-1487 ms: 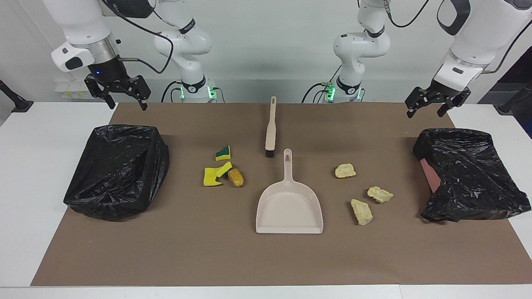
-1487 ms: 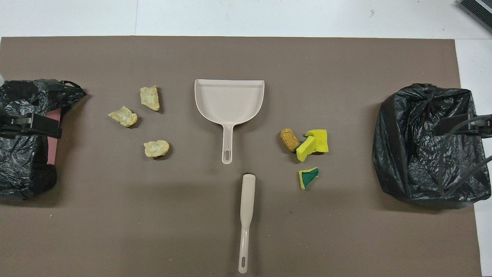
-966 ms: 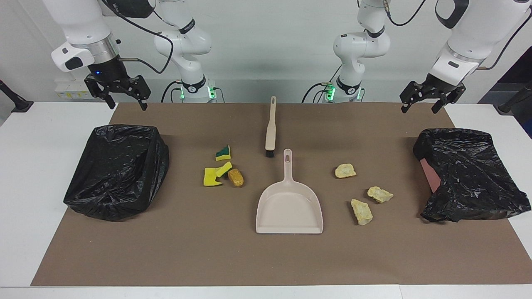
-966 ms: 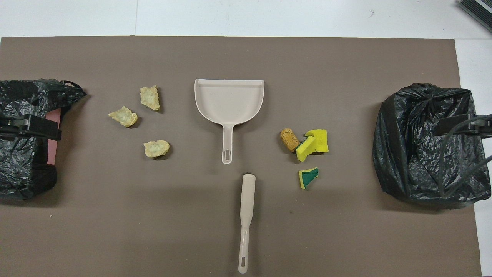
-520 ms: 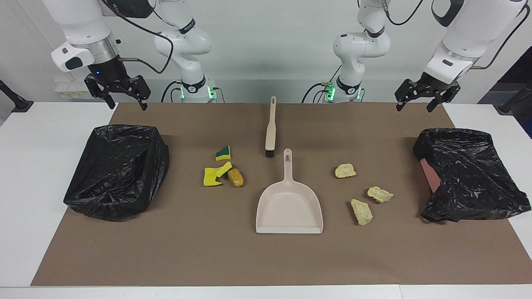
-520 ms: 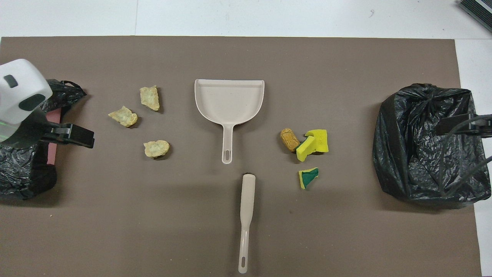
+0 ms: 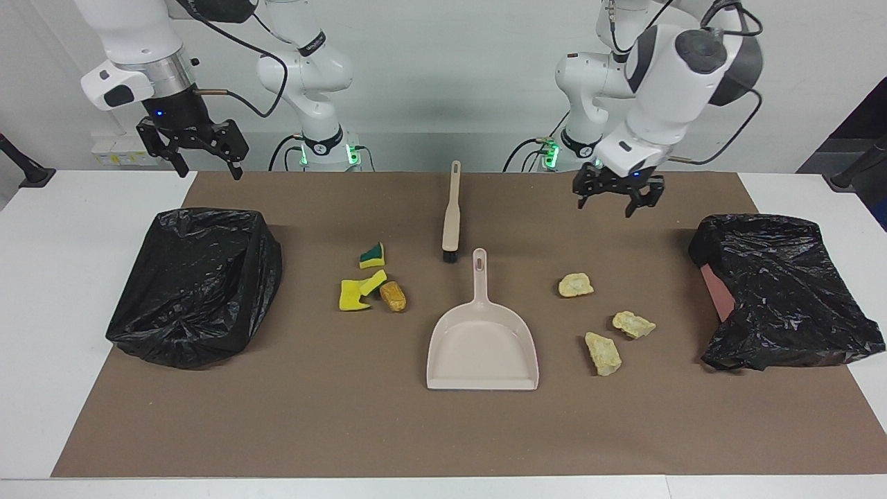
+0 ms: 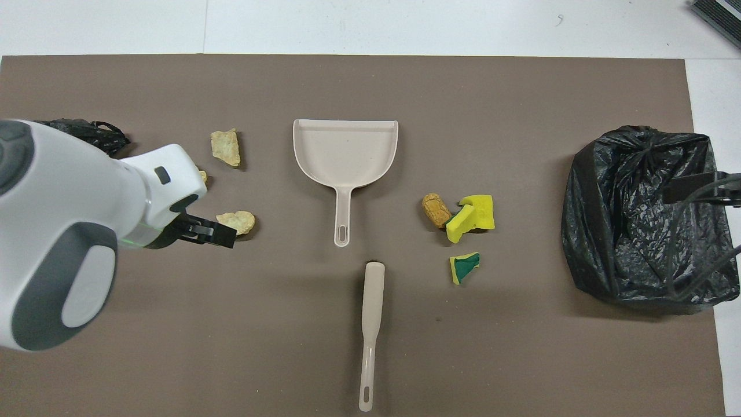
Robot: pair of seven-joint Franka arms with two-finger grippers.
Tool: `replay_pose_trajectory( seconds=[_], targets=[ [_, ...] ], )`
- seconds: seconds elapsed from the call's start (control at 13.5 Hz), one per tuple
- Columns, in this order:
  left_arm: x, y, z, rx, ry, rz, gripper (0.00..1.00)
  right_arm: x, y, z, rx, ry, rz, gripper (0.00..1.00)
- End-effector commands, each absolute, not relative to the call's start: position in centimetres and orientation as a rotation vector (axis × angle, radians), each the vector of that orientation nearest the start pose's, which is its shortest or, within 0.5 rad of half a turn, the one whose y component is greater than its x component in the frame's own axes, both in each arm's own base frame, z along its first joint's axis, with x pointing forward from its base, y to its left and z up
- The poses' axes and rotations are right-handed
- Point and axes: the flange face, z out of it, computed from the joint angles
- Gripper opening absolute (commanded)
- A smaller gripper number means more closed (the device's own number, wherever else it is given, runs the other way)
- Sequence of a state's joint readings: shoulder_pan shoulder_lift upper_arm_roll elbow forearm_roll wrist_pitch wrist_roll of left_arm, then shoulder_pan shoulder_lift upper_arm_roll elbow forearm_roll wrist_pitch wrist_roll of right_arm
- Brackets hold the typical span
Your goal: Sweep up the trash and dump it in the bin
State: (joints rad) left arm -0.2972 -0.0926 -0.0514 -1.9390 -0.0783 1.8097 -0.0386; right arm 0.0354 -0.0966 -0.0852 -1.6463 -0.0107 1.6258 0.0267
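The brush rests clear of the dustpan (image 8: 342,233), its slim handle toward my arms, so I should go on moving my left gripper to that handle (image 8: 367,365) and close there.
Three pale yellow chunks (image 7: 575,285) (image 7: 633,324) (image 7: 603,353) lie toward the left arm's end; in the overhead view the arm hides most of one. Bright yellow sponge pieces (image 7: 359,292), a green-backed piece (image 7: 372,255) and an orange-brown lump (image 7: 393,296) lie toward the right arm's end. The beige dustpan (image 7: 483,346) and the beige brush (image 7: 451,215) lie mid-mat. My left gripper (image 7: 615,199) is open and empty, in the air over the mat near the chunks. My right gripper (image 7: 201,163) is open and empty, waiting above the bin (image 7: 197,284) at its end.
A second black-bagged bin (image 7: 783,291) stands at the left arm's end, its pink wall showing. The brown mat (image 7: 443,430) covers the white table. In the overhead view the left arm (image 8: 63,231) covers most of that bin.
My left arm has swung from above the bin at its end toward the middle of the mat and come lower. The right gripper has barely moved. Nothing on the mat has moved.
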Motion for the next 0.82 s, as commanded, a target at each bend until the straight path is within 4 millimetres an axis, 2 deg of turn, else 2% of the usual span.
replay_pose_trajectory(
  seconds=[0.0, 0.15, 0.45, 0.52, 0.74],
  targets=[
    [45.0, -21.5, 49.4, -3.172, 0.472, 0.077, 1.0, 52.5, -3.1, 65.0, -3.153, 0.084, -0.115, 1.0],
    [42.6, -24.4, 47.3, -3.162, 0.507, 0.086, 1.0, 52.5, -3.2, 65.0, -3.152, 0.084, -0.113, 1.0],
    [36.6, -33.5, 42.0, -3.183, 0.545, 0.026, 1.0, 52.5, -3.0, 65.0, -3.138, 0.082, -0.115, 1.0],
    [35.3, -34.6, 41.1, -3.182, 0.547, 0.028, 1.0, 52.5, -2.9, 65.0, -3.137, 0.082, -0.115, 1.0],
    [31.6, -37.8, 40.6, -3.179, 0.542, 0.043, 1.0, 52.5, -3.0, 65.0, -3.137, 0.084, -0.115, 1.0]
  ],
)
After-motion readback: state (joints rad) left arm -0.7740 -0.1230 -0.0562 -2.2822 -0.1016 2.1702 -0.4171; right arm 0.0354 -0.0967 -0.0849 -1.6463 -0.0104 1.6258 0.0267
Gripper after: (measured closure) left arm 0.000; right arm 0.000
